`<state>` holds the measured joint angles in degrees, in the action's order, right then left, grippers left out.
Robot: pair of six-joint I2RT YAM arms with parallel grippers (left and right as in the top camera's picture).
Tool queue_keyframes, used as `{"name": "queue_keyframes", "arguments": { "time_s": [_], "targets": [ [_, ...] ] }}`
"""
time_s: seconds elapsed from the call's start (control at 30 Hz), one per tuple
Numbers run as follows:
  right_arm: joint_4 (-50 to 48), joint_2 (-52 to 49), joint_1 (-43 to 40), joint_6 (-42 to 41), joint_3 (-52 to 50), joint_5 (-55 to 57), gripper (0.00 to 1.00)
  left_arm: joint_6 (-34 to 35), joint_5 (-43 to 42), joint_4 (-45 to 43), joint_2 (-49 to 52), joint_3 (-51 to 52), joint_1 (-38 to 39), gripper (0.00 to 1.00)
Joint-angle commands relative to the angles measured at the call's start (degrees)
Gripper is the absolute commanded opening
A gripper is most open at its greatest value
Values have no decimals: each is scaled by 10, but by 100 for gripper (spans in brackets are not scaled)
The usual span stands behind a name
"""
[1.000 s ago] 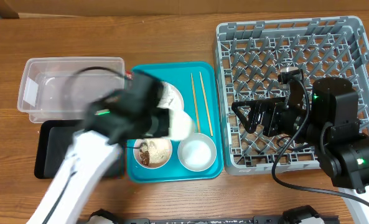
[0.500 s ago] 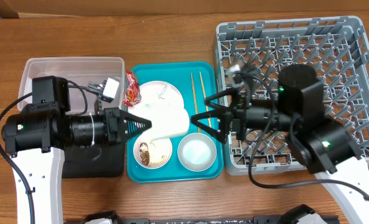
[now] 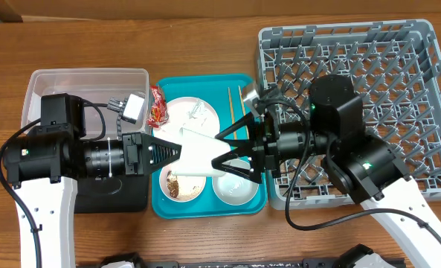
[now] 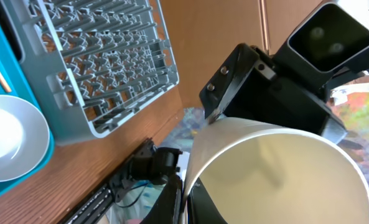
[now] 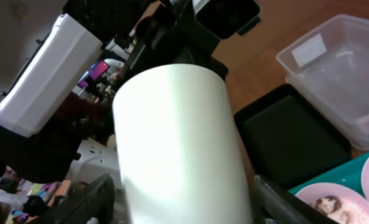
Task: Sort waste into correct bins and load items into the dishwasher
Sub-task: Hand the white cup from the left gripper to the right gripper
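My left gripper is pinching the cup's rim (image 4: 195, 163) short of the dish rack. Next, my right gripper closes on the cup's body (image 3: 202, 154) and carries the cup there.
My left gripper (image 3: 172, 151) is shut on the rim of the small white cup (image 3: 199, 152) and holds it on its side above the teal tray (image 3: 205, 80). My right gripper (image 3: 217, 151) is open, with one finger on each side of the cup's body (image 5: 178, 143). The cup's open mouth faces the left wrist view (image 4: 277, 168). Under them, the pinkish plate with food scraps (image 3: 181, 186) and the bowl (image 3: 236, 187) sit on the tray. The large white plate (image 3: 194, 115), red wrapper (image 3: 158, 106) and chopsticks (image 3: 235, 95) lie further back. I see no napkin.
The clear tub (image 3: 49, 93) stands at the left with the black tray (image 3: 94, 199) in front of it. The grey dish rack (image 3: 398, 59) fills the right side. My right arm reaches leftward over the rack's front left corner.
My right gripper has moved left from the rack's edge, and its open fingers now flank the cup. My left gripper has raised the cup higher.
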<state>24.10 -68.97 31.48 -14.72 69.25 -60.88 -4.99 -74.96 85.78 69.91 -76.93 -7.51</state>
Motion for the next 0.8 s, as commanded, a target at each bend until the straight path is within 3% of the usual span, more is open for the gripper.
{"name": "queue_keyframes", "arguments": {
  "time_s": [0.0,0.17,0.23,0.37,0.5,0.77],
  "targets": [
    [4,4,15,1,13,-1,71,-19,-36,-3,1,-5,-3,4],
    [24,4,19,1,13,14,72,-28,-46,-8,1,-5,-3,4],
    [21,4,26,2,13,-4,80,-28,-45,-15,1,-5,-3,4],
    [15,4,42,2,13,-26,80,-27,-45,-32,1,-5,-3,4],
    [10,4,46,2,13,-26,65,-27,-45,-37,1,-5,-3,4],
    [2,6,9,1,13,-9,57,-27,5,-15,1,-5,-3,8]
  ]
}}
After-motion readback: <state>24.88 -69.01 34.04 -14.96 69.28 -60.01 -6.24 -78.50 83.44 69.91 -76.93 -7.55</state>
